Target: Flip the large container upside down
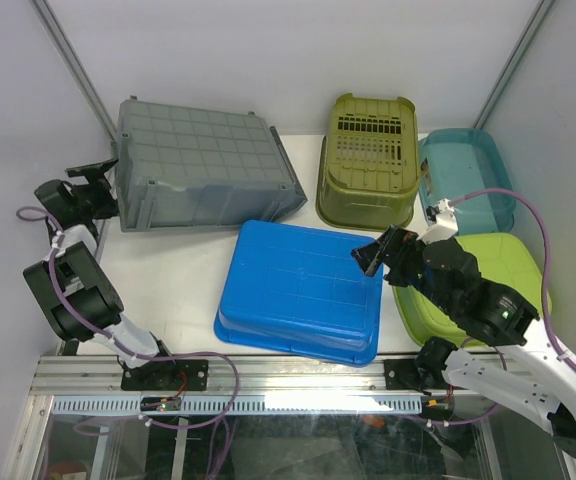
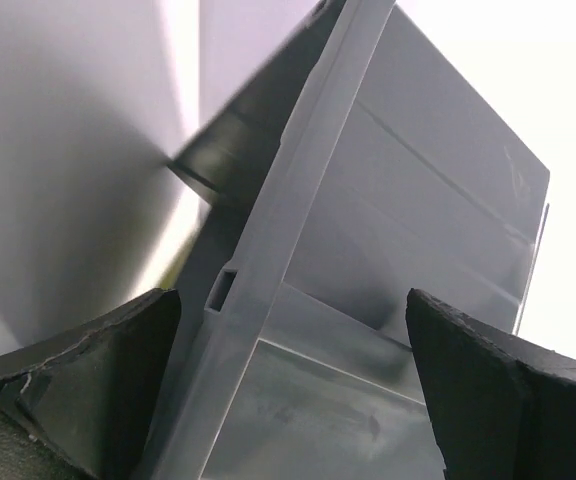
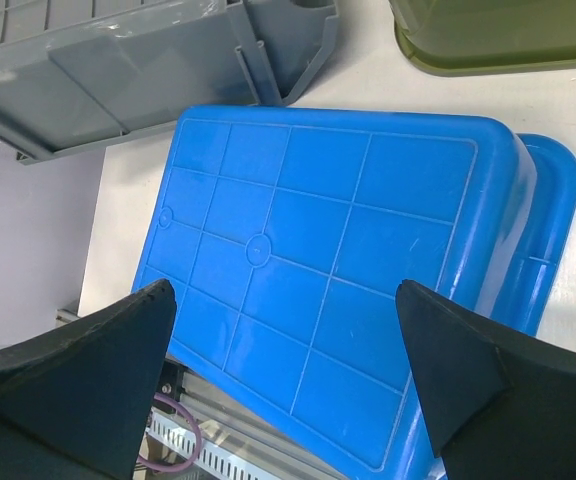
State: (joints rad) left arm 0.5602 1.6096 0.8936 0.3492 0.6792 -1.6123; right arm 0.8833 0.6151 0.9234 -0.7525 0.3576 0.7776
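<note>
The large container, already base-up, leans its raised end (image 1: 132, 178) on my left gripper, which should retreat so it settles flat.
The large dark-grey crate (image 1: 203, 165) is upside down at the back left, its left end raised off the table, its grid-patterned base facing up and its ribbed rim down. My left gripper (image 1: 98, 185) is open at the crate's left end; in the left wrist view the crate's rim and wall (image 2: 368, 300) fill the space between the spread fingers (image 2: 508, 390). My right gripper (image 1: 376, 252) is open and empty, hovering over the right edge of the blue tub. The crate's corner also shows in the right wrist view (image 3: 148, 60).
A bright blue tub (image 1: 303, 290) lies upside down at the front centre, also in the right wrist view (image 3: 338, 260). An olive slotted basket (image 1: 368, 160), a teal tub (image 1: 465, 180) and a lime-green tub (image 1: 468, 290) lie on the right. Frame posts stand at both back corners.
</note>
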